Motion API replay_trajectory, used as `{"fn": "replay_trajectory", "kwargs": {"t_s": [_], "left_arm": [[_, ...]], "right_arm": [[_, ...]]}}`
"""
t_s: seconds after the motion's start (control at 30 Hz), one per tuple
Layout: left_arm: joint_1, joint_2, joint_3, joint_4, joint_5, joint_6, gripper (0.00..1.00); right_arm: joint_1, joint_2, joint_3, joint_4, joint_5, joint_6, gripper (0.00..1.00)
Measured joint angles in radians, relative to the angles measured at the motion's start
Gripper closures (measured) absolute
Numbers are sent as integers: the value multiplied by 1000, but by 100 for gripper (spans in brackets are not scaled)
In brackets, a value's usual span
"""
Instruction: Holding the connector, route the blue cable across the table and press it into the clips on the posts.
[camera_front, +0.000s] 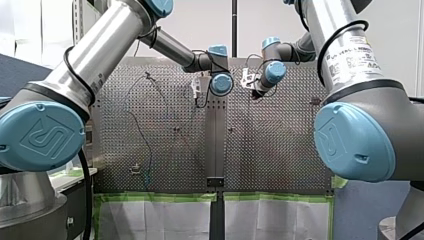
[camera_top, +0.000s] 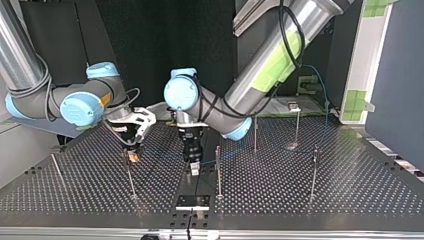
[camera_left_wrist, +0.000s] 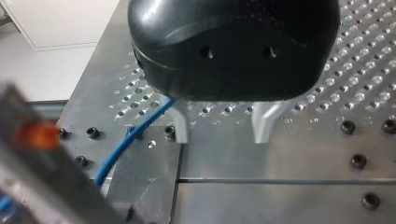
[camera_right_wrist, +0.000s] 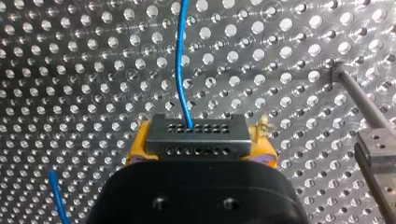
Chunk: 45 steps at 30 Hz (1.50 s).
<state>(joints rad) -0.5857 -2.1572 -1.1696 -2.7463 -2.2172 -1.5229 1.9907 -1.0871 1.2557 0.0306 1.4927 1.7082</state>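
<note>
My gripper will pull the blue cable (camera_right_wrist: 179, 51) straight when it carries the cable across the table, because the cable curves where it leaves the grey connector.
The blue cable (camera_right_wrist: 182, 60) runs from a grey connector (camera_right_wrist: 196, 135) with rows of small holes. My right gripper (camera_right_wrist: 203, 150) is shut on that connector with its yellow pads (camera_right_wrist: 140, 147), low over the perforated table. In the top view it (camera_top: 133, 140) hangs beside a thin post (camera_top: 129, 172). My left gripper (camera_left_wrist: 222, 135) stands open, its metal fingers (camera_left_wrist: 181, 127) apart just above the centre plate with nothing seen between them. The cable (camera_left_wrist: 135, 135) passes the outer side of one finger. In the top view this gripper (camera_top: 193, 162) is close to another post (camera_top: 218, 172).
More thin posts stand about the table (camera_top: 75, 195): one (camera_top: 255, 132), one (camera_top: 297, 125), one (camera_top: 314, 172). A blurred post top with an orange spot (camera_left_wrist: 32, 135) is close beside my left gripper. Another post (camera_right_wrist: 369, 121) slants near my right gripper. Cable slack (camera_front: 145, 145) loops at the front view's left.
</note>
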Motion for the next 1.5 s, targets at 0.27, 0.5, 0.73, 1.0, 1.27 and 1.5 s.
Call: {"fn": "replay_trajectory", "kwargs": {"t_s": [0.27, 0.5, 0.73, 1.0, 1.27, 1.5], "left_arm": [[-8, 0, -2, -60, -19, -18, 100], [-22, 0, -19, -89, -63, -26, 100], [-39, 28, -70, -68, -73, -31, 100], [-58, 91, -136, -5, -62, -28, 100], [-77, 102, -206, 64, -2, -33, 100], [-62, 98, -268, 127, 38, -45, 100]], "right_arm": [[-2, 0, 0, 0, 0, 0, 100], [-4, 0, 0, 5, -2, 2, 100], [1, -8, 11, 28, -3, 1, 100], [6, -45, 74, 34, 0, -1, 100], [17, -51, 147, 34, 0, -9, 100], [17, -76, 177, 34, 0, -12, 100]]}}
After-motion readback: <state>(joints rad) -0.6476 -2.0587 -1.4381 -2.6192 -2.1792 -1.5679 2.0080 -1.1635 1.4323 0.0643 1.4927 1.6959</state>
